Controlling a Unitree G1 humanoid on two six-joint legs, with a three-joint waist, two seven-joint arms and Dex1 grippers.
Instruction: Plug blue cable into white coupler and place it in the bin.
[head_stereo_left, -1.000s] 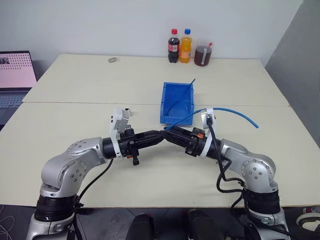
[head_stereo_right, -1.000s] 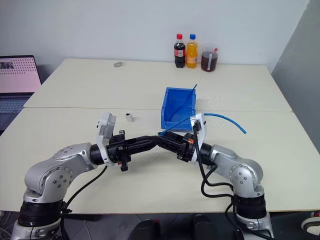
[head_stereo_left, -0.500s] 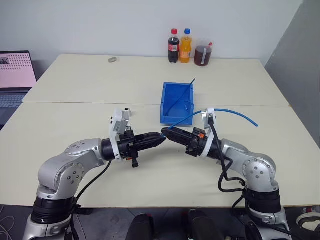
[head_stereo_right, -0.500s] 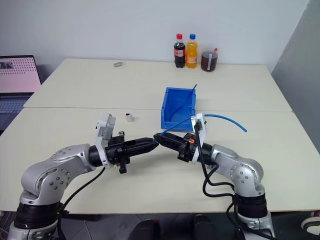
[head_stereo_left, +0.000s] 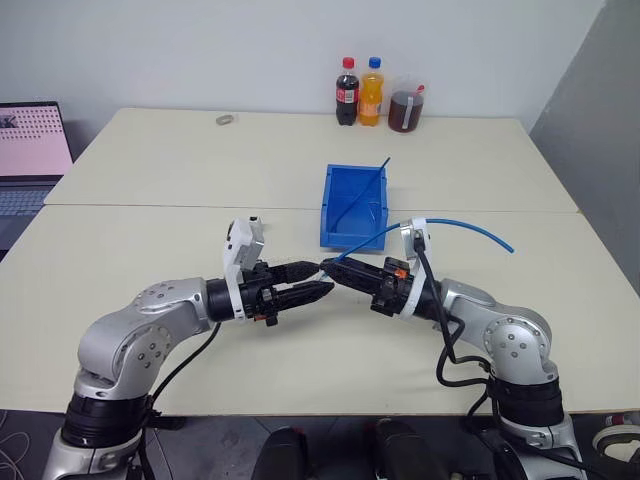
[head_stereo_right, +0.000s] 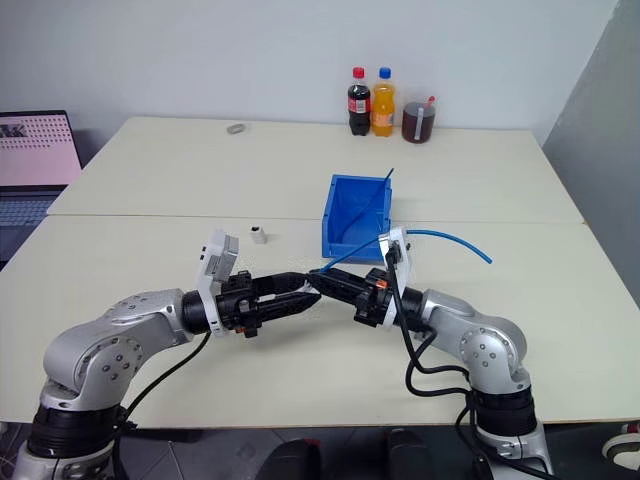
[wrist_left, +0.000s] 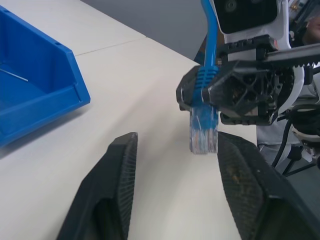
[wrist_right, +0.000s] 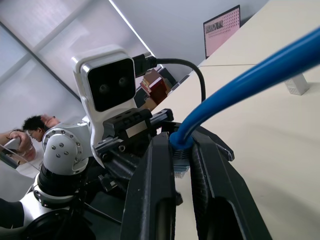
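Note:
The clear plug (wrist_left: 203, 132) sticks out beyond the fingers. Once the plug is pushed into the white coupler on the table, the coupler will stay on the plug and come along when I carry the blue cable.
My right gripper (head_stereo_left: 328, 267) is shut on the blue cable (head_stereo_left: 455, 223) just behind its clear plug (wrist_left: 202, 135), and the plug sticks out past the fingertips. The cable arcs back over that wrist and ends above the table on the right. My left gripper (head_stereo_left: 323, 279) faces it, open, with one finger on each side of the plug and not touching it. The white coupler (head_stereo_right: 259, 234) stands on the table behind my left wrist, apart from both grippers. The bin (head_stereo_left: 352, 238) sits beyond the grippers with a thin dark blue strand lying in it.
Two bottles (head_stereo_left: 359, 92) and a dark jar (head_stereo_left: 405, 110) stand at the table's far edge, with a small ring (head_stereo_left: 225, 120) to their left. A laptop (head_stereo_left: 30, 150) is at the left. A seam (head_stereo_left: 150, 207) joins the two tables. A person (wrist_right: 30, 127) shows in the background.
My left gripper was shut with its tip against the right gripper's tip; its fingers have now spread open around the plug. The right gripper still holds the cable in the same place.

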